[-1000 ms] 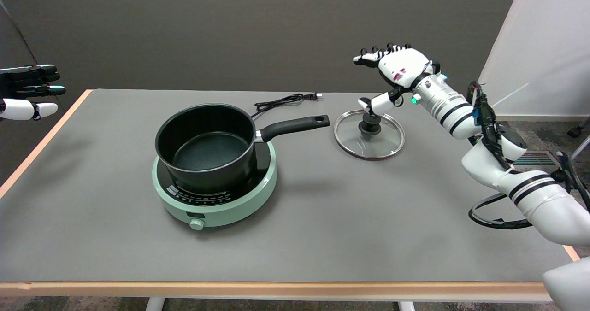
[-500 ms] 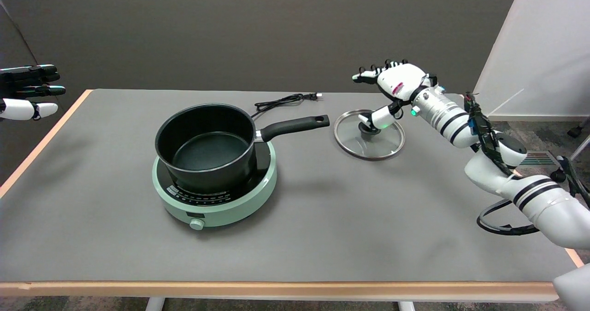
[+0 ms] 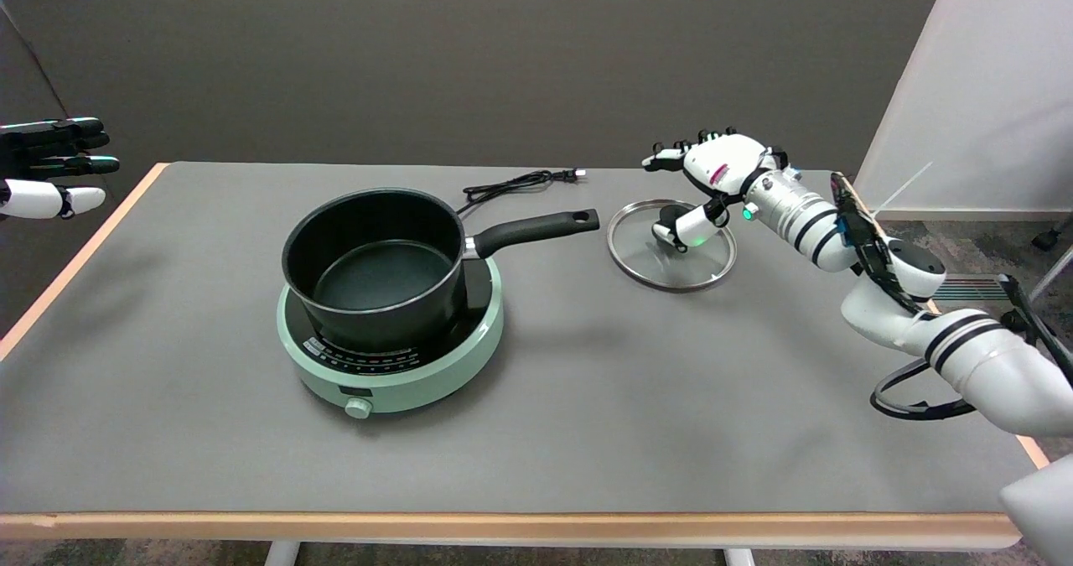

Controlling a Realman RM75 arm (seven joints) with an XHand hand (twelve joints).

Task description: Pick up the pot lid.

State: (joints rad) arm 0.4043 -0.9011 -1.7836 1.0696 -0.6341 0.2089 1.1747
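The glass pot lid [image 3: 644,254] has the small central knob [image 3: 673,215] as its only hold, so the lid's far rim should tip up higher than its near rim when I lift it.
The glass pot lid [image 3: 671,251] lies flat on the grey table, right of the pot handle, with a black knob [image 3: 671,218] at its centre. My right hand [image 3: 708,176] hovers just over the lid's far half, fingers spread and pointing left above the knob. Its thumb [image 3: 683,229] hangs down beside the knob on the near right side. Nothing is held in the hand. Whether the thumb touches the knob is not clear.
A black saucepan [image 3: 373,264] sits on a mint-green induction cooker [image 3: 394,356] at centre left, its handle [image 3: 536,229] pointing toward the lid. A black power cord [image 3: 515,184] lies behind it. The idle left hand [image 3: 50,168] hangs at the upper left.
My right hand has come down and slightly forward toward the lid; the thumb now sits level with the knob. The lid and pot have not moved.
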